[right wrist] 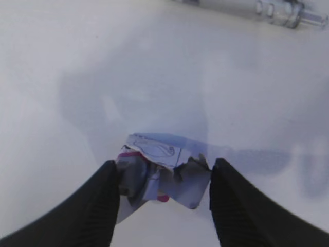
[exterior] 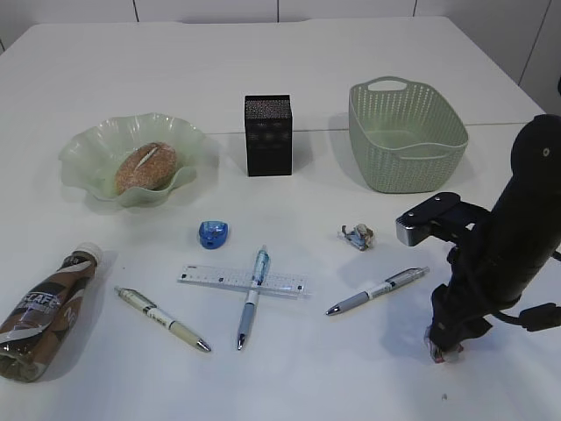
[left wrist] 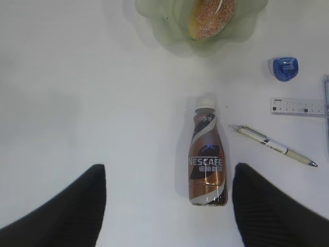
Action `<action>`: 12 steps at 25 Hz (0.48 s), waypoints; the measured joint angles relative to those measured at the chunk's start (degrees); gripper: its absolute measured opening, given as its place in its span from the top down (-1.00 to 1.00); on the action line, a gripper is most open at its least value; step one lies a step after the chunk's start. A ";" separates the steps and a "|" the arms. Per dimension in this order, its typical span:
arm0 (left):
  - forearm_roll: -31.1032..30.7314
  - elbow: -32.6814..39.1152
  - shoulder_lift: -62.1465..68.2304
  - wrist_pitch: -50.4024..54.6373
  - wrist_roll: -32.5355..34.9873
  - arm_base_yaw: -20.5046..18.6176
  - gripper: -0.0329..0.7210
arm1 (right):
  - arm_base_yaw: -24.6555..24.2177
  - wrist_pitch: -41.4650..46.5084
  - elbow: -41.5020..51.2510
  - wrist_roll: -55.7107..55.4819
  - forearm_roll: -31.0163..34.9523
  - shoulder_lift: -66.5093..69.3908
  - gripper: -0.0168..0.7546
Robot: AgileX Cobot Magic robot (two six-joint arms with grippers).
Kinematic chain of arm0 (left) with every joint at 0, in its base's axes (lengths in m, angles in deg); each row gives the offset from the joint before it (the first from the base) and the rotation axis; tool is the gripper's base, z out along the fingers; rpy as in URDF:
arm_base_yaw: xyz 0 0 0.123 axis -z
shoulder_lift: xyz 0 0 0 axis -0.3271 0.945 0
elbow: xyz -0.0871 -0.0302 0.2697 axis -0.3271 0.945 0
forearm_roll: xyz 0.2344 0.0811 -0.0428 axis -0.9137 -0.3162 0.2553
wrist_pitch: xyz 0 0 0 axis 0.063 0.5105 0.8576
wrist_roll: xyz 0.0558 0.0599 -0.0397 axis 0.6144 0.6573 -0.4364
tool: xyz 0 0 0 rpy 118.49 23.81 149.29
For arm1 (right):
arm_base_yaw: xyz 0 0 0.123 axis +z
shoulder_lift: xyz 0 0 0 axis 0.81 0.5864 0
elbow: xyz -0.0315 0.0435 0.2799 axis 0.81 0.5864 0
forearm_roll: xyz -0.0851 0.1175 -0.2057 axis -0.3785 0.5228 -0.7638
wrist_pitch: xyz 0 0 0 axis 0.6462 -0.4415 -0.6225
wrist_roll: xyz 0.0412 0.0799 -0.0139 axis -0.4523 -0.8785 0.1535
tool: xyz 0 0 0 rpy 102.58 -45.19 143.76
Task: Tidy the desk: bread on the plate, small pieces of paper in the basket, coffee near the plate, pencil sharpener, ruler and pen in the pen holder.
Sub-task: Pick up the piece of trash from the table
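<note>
The crumpled paper only (right wrist: 198, 177) is held by its outer ends in my right gripper's fingers, so next I open, reach lower around its folded middle (right wrist: 160, 175) and squeeze before I lift.
My right gripper (right wrist: 163, 177) is down near the table at the front right (exterior: 444, 344), its fingers still open around a crumpled piece of paper (right wrist: 154, 172). A second paper scrap (exterior: 358, 235) lies mid-table. The bread (exterior: 145, 167) lies on the green plate (exterior: 88, 145). The coffee bottle (exterior: 44, 316) lies on its side at the front left. My left gripper (left wrist: 167, 190) is open and empty above the table, with the bottle (left wrist: 207, 159) near its right finger. The blue sharpener (exterior: 213, 233), ruler (exterior: 210, 278) and three pens (exterior: 162, 319) (exterior: 252, 296) (exterior: 377, 289) lie on the table.
The black pen holder (exterior: 268, 135) stands at the back centre. The green basket (exterior: 408, 162) stands at the back right and looks empty. One pen lies across the ruler. The left arm does not show in the exterior view.
</note>
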 joint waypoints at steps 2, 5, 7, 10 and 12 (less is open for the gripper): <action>0.00 0.00 0.00 0.00 0.00 0.00 -0.51 | 0.00 0.00 0.00 0.00 0.00 0.00 -0.17; 0.00 0.00 0.00 0.00 0.00 0.00 -0.51 | 0.00 0.00 -0.10 0.00 0.00 0.00 -0.05; 0.00 0.00 0.00 0.00 0.00 0.00 -0.51 | 0.00 0.10 -0.10 0.00 0.00 0.00 -0.02; 0.00 0.00 0.00 0.00 0.00 0.00 -0.51 | 0.00 0.10 -0.10 0.00 0.00 0.00 -0.01; 0.00 0.00 0.00 0.00 0.00 0.00 -0.51 | 0.00 0.10 -0.10 -0.46 0.24 0.00 -0.05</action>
